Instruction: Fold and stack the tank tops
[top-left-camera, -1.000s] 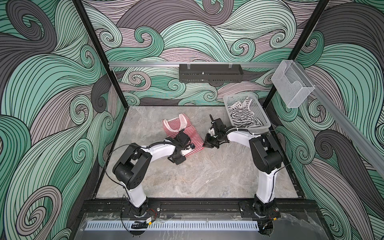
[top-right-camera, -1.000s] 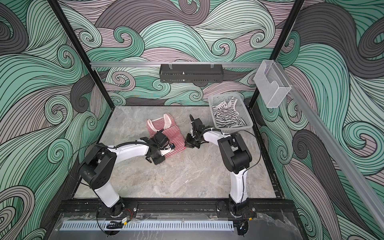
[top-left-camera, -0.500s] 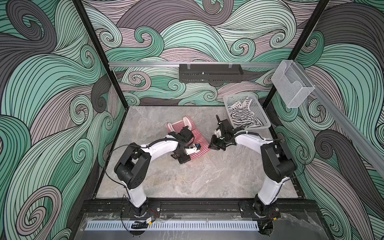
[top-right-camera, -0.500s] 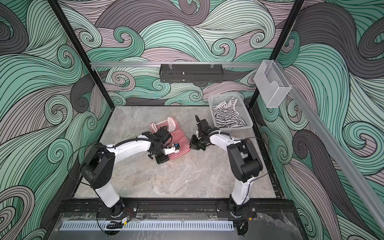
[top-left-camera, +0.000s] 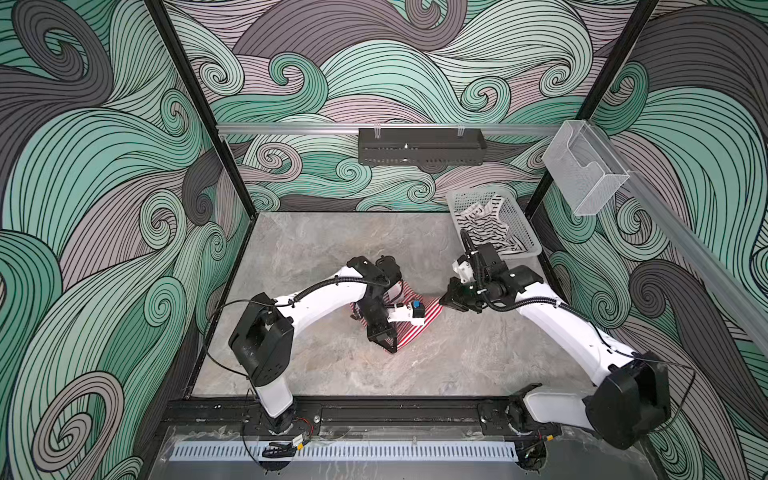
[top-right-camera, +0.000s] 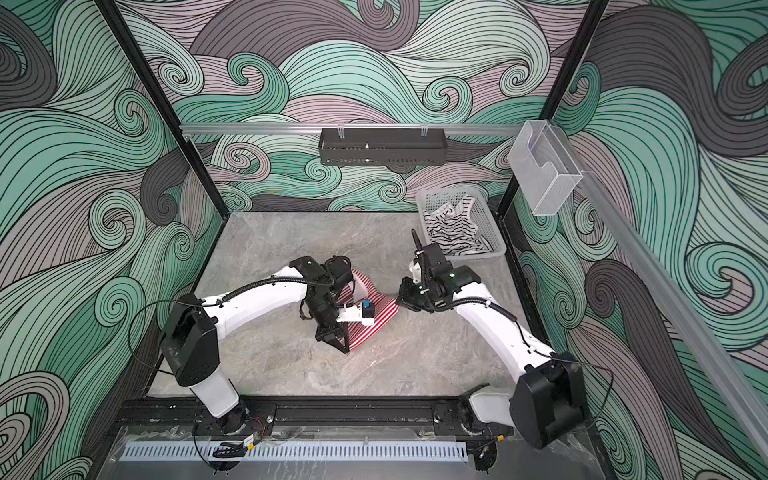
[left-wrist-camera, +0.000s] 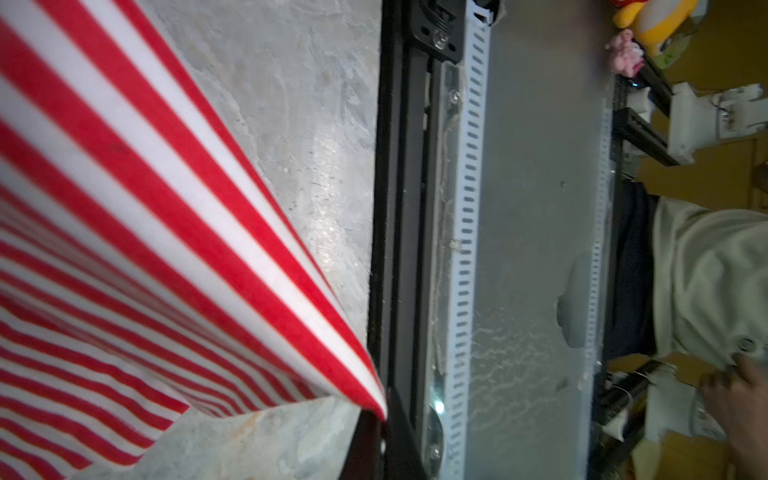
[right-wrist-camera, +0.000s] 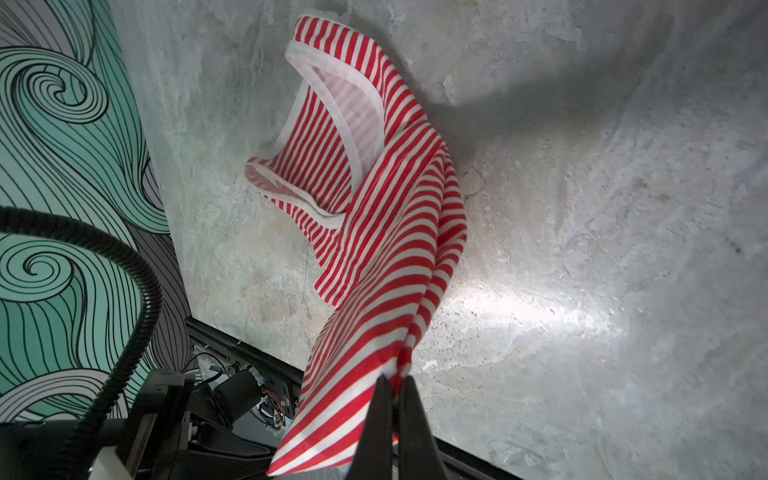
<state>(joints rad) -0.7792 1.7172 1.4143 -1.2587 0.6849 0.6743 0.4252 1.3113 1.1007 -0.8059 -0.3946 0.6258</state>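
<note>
The hem (top-left-camera: 421, 326) runs at a slant from the robot's left gripper to its right gripper, so the robot should fold the hem back over the trailing straps (right-wrist-camera: 337, 44) and then turn the tank top square.
The red-and-white striped tank top (top-left-camera: 415, 328) (top-right-camera: 376, 322) hangs stretched between my two grippers above the grey table (top-left-camera: 332, 374). My left gripper (top-left-camera: 389, 348) (top-right-camera: 346, 348) is shut on its near corner, and in the left wrist view the cloth (left-wrist-camera: 145, 249) runs into the gripper (left-wrist-camera: 379, 419). My right gripper (top-left-camera: 443, 301) (top-right-camera: 399, 300) is shut on the opposite corner. In the right wrist view the fingers (right-wrist-camera: 382, 415) pinch the hem, and the white-edged straps (right-wrist-camera: 332, 124) trail on the table. The black-striped tank top (top-left-camera: 484, 228) (top-right-camera: 453, 230) lies crumpled in the basket.
The white perforated basket (top-left-camera: 517, 216) (top-right-camera: 488, 222) stands at the back right corner, close behind my right arm. A black tray (top-left-camera: 419, 145) hangs on the back wall and a clear holder (top-left-camera: 582, 170) on the right post. A black rail (top-left-camera: 374, 409) edges the table front.
Both grippers have carried the red-striped tank top to the right and toward the front. Its hem has risen off the table, with the straps dragging behind.
</note>
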